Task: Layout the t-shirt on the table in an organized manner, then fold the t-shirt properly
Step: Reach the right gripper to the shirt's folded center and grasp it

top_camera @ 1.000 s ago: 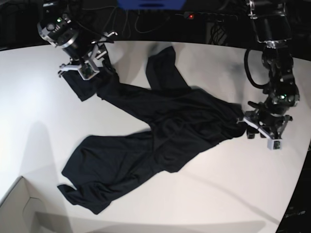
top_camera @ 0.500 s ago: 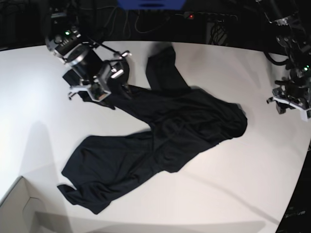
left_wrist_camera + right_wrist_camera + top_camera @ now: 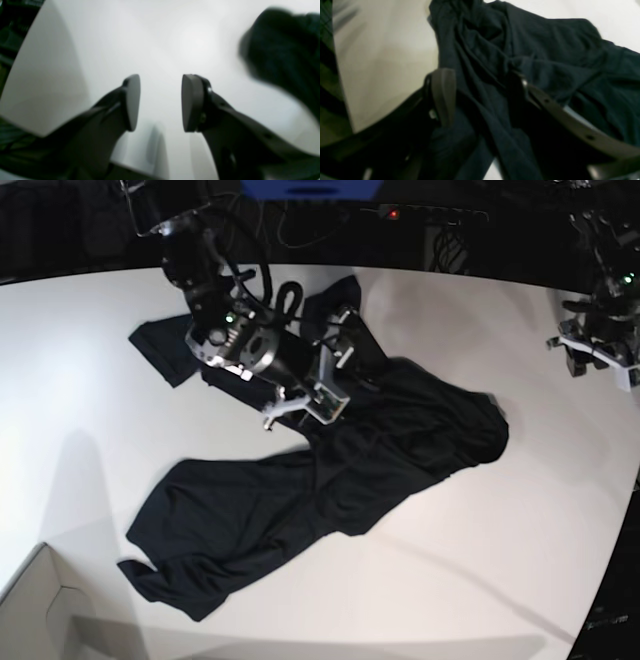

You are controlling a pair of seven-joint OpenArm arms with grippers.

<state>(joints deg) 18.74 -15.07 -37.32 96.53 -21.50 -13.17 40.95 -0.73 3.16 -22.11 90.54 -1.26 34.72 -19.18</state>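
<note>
The t-shirt's left edge is free against clear white table (image 3: 432, 330) and lies to the left of the gap between my open fingers, so my right gripper should go toward that edge (image 3: 403, 363) next and close there.
The black t-shirt (image 3: 400, 440) lies crumpled and spread across the white table (image 3: 80, 430), with one sleeve flat at the far left. My right gripper (image 3: 325, 375) hovers over the shirt's upper middle. In the right wrist view it (image 3: 481, 91) is open and its fingers straddle a ridge of the t-shirt (image 3: 545, 50) without pinching it. My left gripper (image 3: 595, 360) is at the table's far right edge, apart from the shirt. In the left wrist view it (image 3: 160, 102) stands open over the bare table (image 3: 160, 37), with a blurred part of the t-shirt (image 3: 282, 50) at the upper right.
A pale cardboard box corner (image 3: 40, 610) juts in at the bottom left. Dark cables and equipment (image 3: 300, 220) sit behind the table's far edge. The table's curved edge (image 3: 610, 560) runs down the right side.
My right arm moved away from the left sleeve and swung right to the shirt's upper middle, jaws wider. My left arm pulled away from the shirt's right edge toward the far right.
</note>
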